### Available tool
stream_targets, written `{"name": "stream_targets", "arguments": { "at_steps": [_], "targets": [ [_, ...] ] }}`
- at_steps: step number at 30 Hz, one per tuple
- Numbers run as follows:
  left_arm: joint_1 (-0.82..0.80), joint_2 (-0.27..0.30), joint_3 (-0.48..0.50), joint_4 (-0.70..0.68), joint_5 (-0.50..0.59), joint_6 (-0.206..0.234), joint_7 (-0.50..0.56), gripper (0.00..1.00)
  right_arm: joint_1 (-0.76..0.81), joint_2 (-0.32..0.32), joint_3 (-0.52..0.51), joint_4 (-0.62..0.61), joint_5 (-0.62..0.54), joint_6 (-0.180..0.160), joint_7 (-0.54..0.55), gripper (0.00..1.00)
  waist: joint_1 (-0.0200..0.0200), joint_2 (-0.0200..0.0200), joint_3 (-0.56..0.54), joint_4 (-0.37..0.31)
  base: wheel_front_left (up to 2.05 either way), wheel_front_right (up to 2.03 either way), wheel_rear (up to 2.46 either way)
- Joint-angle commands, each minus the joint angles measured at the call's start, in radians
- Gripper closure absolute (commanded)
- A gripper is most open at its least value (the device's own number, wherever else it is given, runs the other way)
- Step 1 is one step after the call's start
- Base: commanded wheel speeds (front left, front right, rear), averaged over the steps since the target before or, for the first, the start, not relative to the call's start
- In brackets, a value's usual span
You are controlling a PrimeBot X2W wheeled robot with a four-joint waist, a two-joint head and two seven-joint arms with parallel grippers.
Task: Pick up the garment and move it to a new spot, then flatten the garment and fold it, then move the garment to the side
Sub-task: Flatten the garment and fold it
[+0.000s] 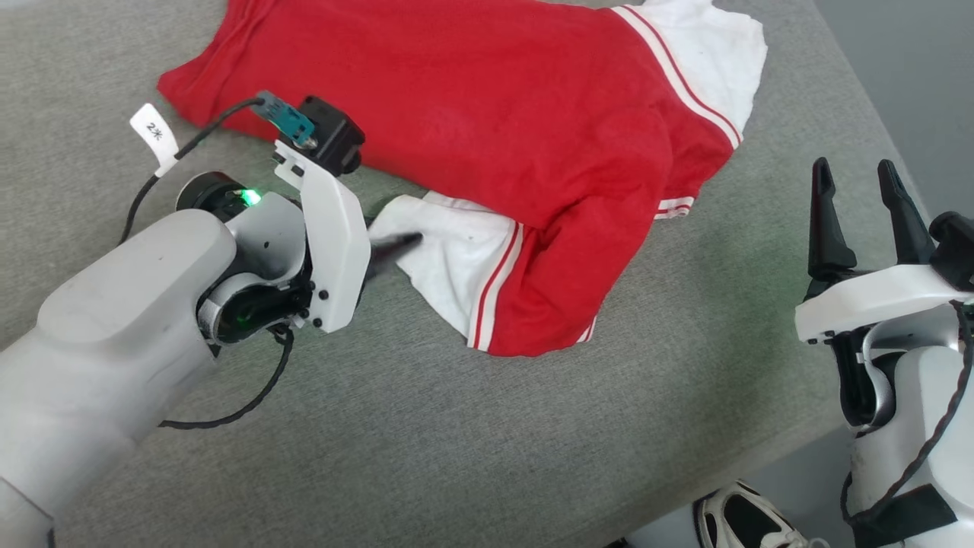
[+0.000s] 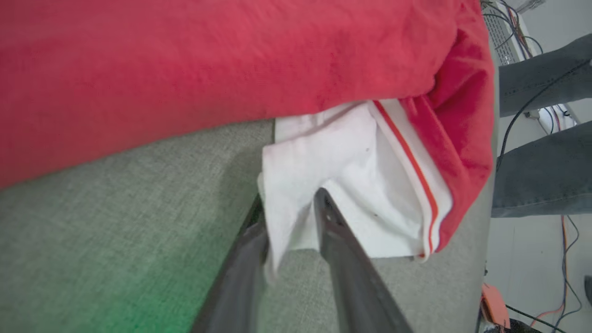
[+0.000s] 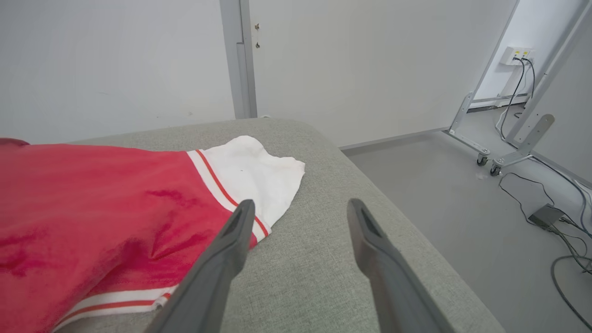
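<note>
Striped neck trim (image 1: 675, 207) shows between the white sleeves, so the red body (image 1: 438, 100) will open out wide when the robot lifts the garment by both sleeves.
The garment (image 1: 494, 114) is a red shirt with white sleeves, lying crumpled across the far half of the grey padded table (image 1: 456, 457). One white sleeve (image 1: 449, 259) with striped trim pokes out toward me from under the red body. My left gripper (image 1: 392, 240) reaches that sleeve's corner. In the left wrist view the sleeve corner (image 2: 296, 185) lies between the fingers of the left gripper (image 2: 290, 203), whose jaws stand partly apart around it. My right gripper (image 1: 856, 171) stands open at the table's right edge, clear of the garment (image 3: 92, 199), with nothing between the fingers of the right gripper (image 3: 298, 208).
The table's right edge (image 1: 860, 99) drops to the floor. A shoe (image 1: 742, 521) shows below the near right corner. A person's legs (image 2: 541, 83) stand beyond the table. Cables (image 3: 545, 203) and a wheeled frame (image 3: 485, 152) sit on the floor at right.
</note>
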Motion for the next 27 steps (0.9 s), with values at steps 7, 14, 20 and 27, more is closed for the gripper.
{"name": "stream_targets", "arguments": {
  "at_steps": [7, 14, 20, 27],
  "targets": [
    [-0.007, 0.017, 0.011, 0.03, -0.079, 0.002, -0.094, 1.0, 0.016, -0.007, -0.021, -0.044, -0.022, -0.002, 0.022, 0.0, -0.0001, 0.0, -0.034, 0.083, 0.0, 0.0, 0.0],
    [0.088, 0.173, 0.045, 0.028, -0.163, 0.002, -0.208, 1.0, 0.04, -0.032, -0.031, -0.092, -0.034, -0.002, 0.066, 0.0, -0.0001, 0.0, -0.086, 0.207, 0.0, 0.0, 0.0],
    [0.187, 0.29, 0.075, 0.089, -0.22, 0.002, -0.283, 1.0, 0.051, -0.045, -0.015, -0.137, -0.044, -0.002, 0.109, 0.0, -0.0001, 0.0, -0.114, 0.289, 0.0, 0.0, 0.0],
    [0.25, 0.288, 0.074, 0.169, -0.255, 0.002, -0.322, 1.0, 0.056, -0.059, 0.01, -0.177, -0.046, -0.002, 0.153, 0.0, -0.0001, 0.0, -0.126, 0.329, 0.0, 0.0, 0.0]
  ]
}}
